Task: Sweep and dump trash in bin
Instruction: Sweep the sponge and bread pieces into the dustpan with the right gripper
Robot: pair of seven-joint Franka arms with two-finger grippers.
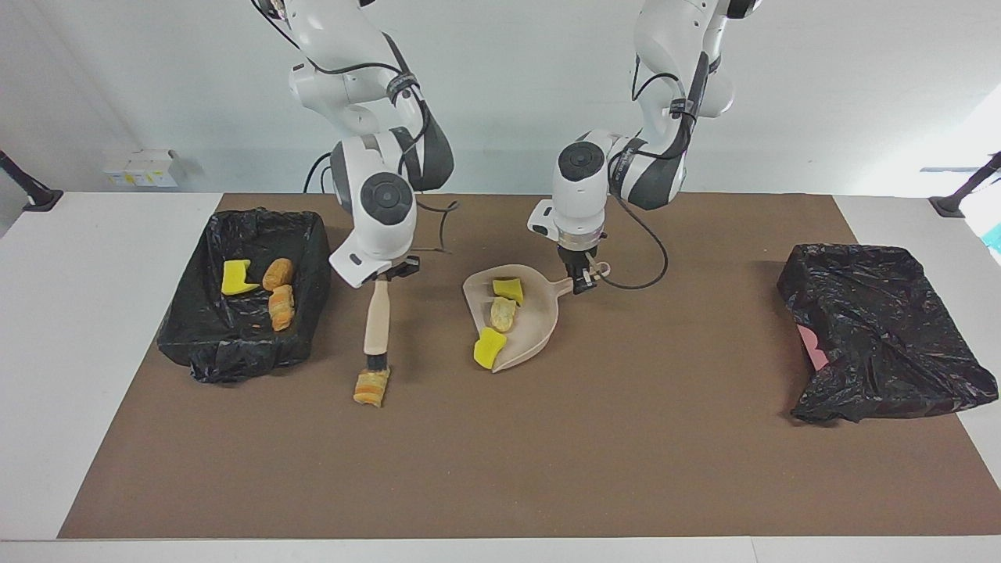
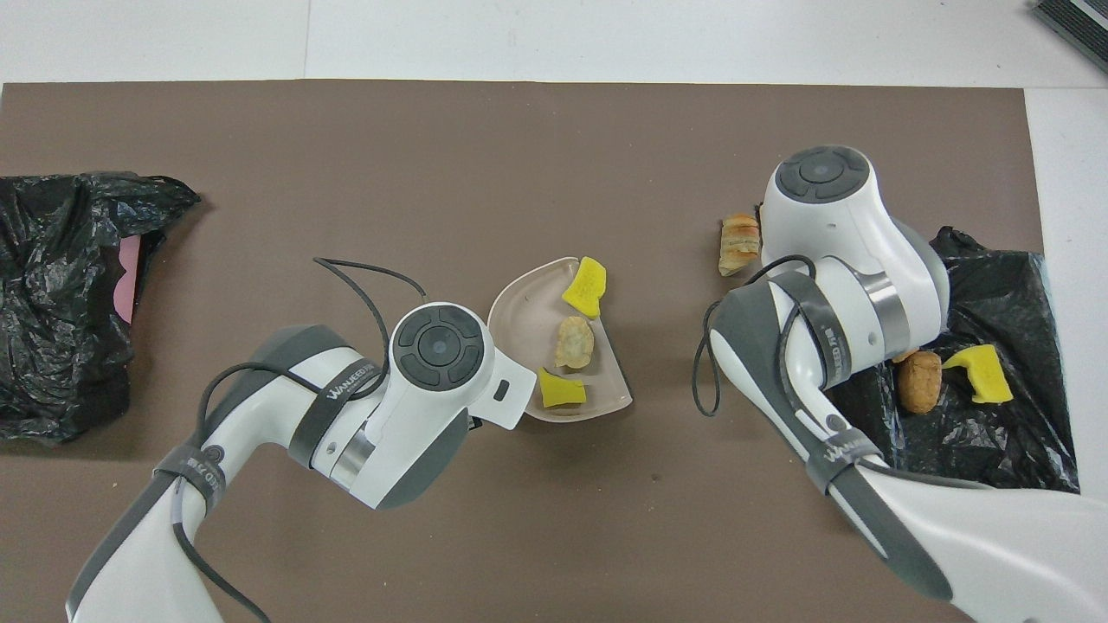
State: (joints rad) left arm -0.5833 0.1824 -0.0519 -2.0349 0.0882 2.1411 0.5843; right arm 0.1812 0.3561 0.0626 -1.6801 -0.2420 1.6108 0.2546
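Note:
My right gripper needs to turn back and sweep the scrap over to the dustpan's open edge point(image 1: 476, 320), because the orange-striped bread scrap point(image 1: 371, 386) is lying past the dustpan's far corner.
My right gripper point(image 1: 389, 274) is shut on the handle of the beige brush point(image 1: 378, 317). The brush's dark bristle end is in the air beside an orange-striped bread scrap point(image 1: 372, 387) point(image 2: 738, 244) on the brown mat. My left gripper point(image 1: 583, 277) is shut on the handle of the beige dustpan point(image 1: 539, 317) point(image 2: 528, 303), which lies flat mid-table. In the pan are two yellow spongy chunks point(image 1: 508, 290) point(image 1: 489, 348) and a tan piece point(image 1: 502, 313) between them. The black-lined bin point(image 1: 309, 234) point(image 2: 995, 441) holds a yellow chunk point(image 1: 235, 277) and two bread pieces point(image 1: 279, 289).
A second black bag point(image 1: 876, 328) point(image 2: 61, 294), crumpled with something pink showing, lies at the left arm's end of the table. The left arm's cable point(image 1: 641, 266) loops beside the dustpan handle. In the overhead view both wrists cover their grippers.

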